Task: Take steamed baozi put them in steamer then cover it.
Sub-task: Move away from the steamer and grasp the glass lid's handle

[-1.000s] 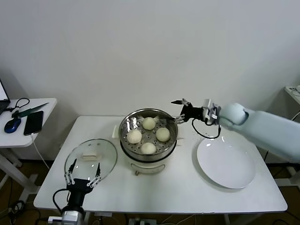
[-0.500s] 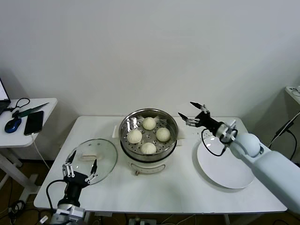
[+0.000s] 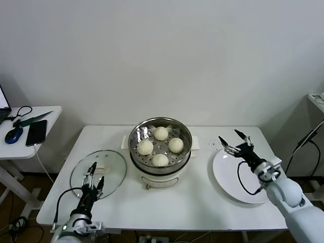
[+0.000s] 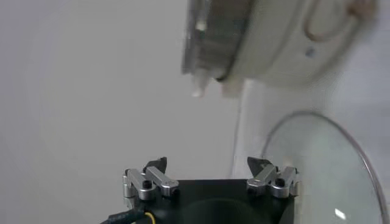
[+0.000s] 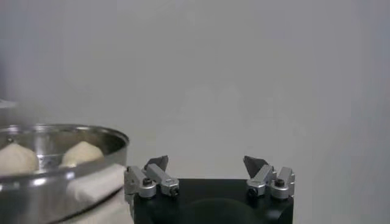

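Note:
I expect the glass cover to settle flat over the baozi when I lower it onto the steamer, because the baozi sit below the steamer's steel rim.
Four cream-white baozi lie on the perforated tray inside the steel steamer at the table's middle. The steamer is uncovered. The glass cover with its cream handle lies flat on the table to the steamer's left. My left gripper is open and empty over the cover's near part. The left wrist view shows the cover and steamer beyond the left gripper. My right gripper is open and empty above the plate's far edge. The right wrist view shows my right gripper and two baozi in the steamer.
A flat white plate lies at the table's right. A side table at the far left holds a phone, a mouse and cables. The wall stands close behind the table.
My right gripper has drawn back from the steamer's right rim to the right and nearer, over the plate. My left gripper has moved up over the cover's near part.

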Tool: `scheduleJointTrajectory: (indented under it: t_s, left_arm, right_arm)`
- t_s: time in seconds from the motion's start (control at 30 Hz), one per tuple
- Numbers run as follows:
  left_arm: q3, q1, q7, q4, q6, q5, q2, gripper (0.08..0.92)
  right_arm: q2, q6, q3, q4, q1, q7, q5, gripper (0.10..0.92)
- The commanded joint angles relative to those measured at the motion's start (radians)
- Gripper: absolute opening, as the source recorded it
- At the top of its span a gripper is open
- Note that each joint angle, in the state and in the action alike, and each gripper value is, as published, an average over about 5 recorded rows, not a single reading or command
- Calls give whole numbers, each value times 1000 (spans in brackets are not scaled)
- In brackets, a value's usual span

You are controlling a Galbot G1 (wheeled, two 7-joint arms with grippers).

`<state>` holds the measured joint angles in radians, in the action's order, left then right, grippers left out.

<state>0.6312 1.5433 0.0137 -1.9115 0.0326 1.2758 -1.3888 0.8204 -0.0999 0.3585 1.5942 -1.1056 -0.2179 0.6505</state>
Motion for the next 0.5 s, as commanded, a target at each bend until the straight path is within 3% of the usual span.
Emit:
scheduleJointTrajectory:
  t_s: [0.03, 0.23, 0.5]
  left_arm:
    - [-8, -175, -43, 254, -52, 229, 9, 823]
    - [-7, -270, -84, 356, -80, 213, 8, 823]
    - [-14, -327, -76, 441, -82, 189, 23, 823]
  right_arm:
    - [72, 4, 180, 13, -187, 6, -54, 823]
    - [81, 5, 170, 2, -184, 3, -72, 823]
    - [86, 6, 153, -6, -164, 6, -88, 823]
